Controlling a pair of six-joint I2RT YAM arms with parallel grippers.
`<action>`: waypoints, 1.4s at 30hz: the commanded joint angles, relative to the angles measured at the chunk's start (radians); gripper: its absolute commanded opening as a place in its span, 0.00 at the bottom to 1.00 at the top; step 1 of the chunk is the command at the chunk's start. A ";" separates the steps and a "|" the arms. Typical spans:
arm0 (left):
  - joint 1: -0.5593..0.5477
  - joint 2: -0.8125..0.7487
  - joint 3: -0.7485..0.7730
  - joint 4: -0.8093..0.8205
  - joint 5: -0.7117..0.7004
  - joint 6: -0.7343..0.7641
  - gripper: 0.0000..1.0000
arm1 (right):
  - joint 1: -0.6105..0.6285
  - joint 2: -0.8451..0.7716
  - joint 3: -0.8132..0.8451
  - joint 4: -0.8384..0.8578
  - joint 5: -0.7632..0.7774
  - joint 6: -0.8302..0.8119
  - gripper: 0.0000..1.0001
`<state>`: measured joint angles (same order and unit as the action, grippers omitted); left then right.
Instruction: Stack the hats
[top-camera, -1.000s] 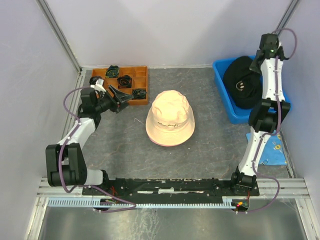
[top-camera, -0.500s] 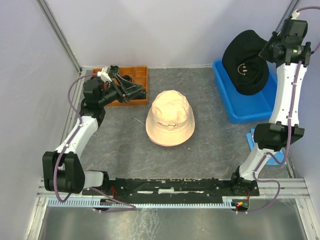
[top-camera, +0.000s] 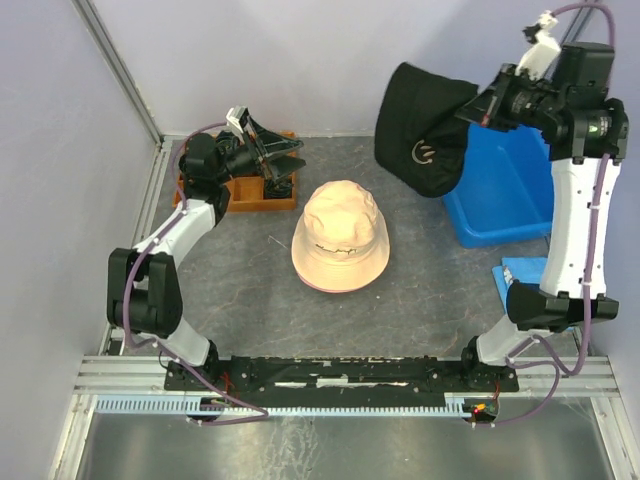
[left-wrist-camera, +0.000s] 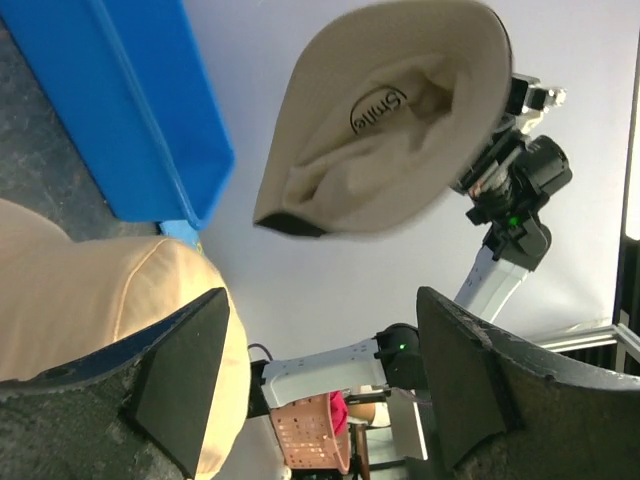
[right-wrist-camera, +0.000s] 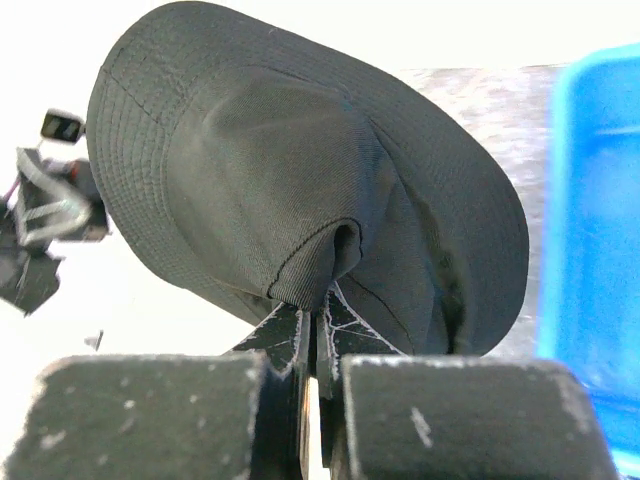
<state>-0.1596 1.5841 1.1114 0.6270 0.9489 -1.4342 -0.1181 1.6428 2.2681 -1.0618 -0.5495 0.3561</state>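
Next, I bring the hat's free brim (top-camera: 391, 118) to my left gripper before I stack the black hat, because it hangs crooked from a fold (top-camera: 464, 100) in my right gripper.
A beige hat (top-camera: 340, 240) lies crown up in the middle of the table; its side shows in the left wrist view (left-wrist-camera: 90, 300). My right gripper (top-camera: 480, 108) is shut on a fold of the black hat (top-camera: 425, 130) and holds it in the air, left of the blue bin (top-camera: 505, 195). The right wrist view shows the pinched fold (right-wrist-camera: 320, 320) and the black hat (right-wrist-camera: 300, 170) hanging from it. The left wrist view shows that hat's pale lining (left-wrist-camera: 390, 120). My left gripper (top-camera: 288, 160) is open and empty above the orange tray (top-camera: 262, 197). No pink hat shows on the table.
The orange tray holds small dark coiled bundles at the back left. The blue bin stands at the back right, also in the left wrist view (left-wrist-camera: 140, 110) and the right wrist view (right-wrist-camera: 600, 200). A blue cloth (top-camera: 535, 282) lies by the right arm. Walls enclose the table.
My right gripper has lifted the black hat out of the blue bin and swung it left over the table. My left gripper has moved back and right over the orange tray.
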 joint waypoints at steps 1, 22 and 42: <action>-0.015 -0.006 0.143 0.041 0.062 -0.069 0.82 | 0.115 -0.047 0.026 -0.030 -0.135 -0.086 0.00; -0.188 -0.014 0.366 -0.280 0.055 0.092 0.85 | 0.371 -0.185 -0.042 -0.338 0.184 -0.182 0.00; -0.262 -0.019 0.384 -0.448 0.049 0.183 0.86 | 0.402 -0.093 0.031 -0.316 0.195 -0.188 0.00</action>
<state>-0.4076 1.5829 1.4826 0.2146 0.9791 -1.3170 0.2752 1.5555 2.2425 -1.4197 -0.3351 0.1684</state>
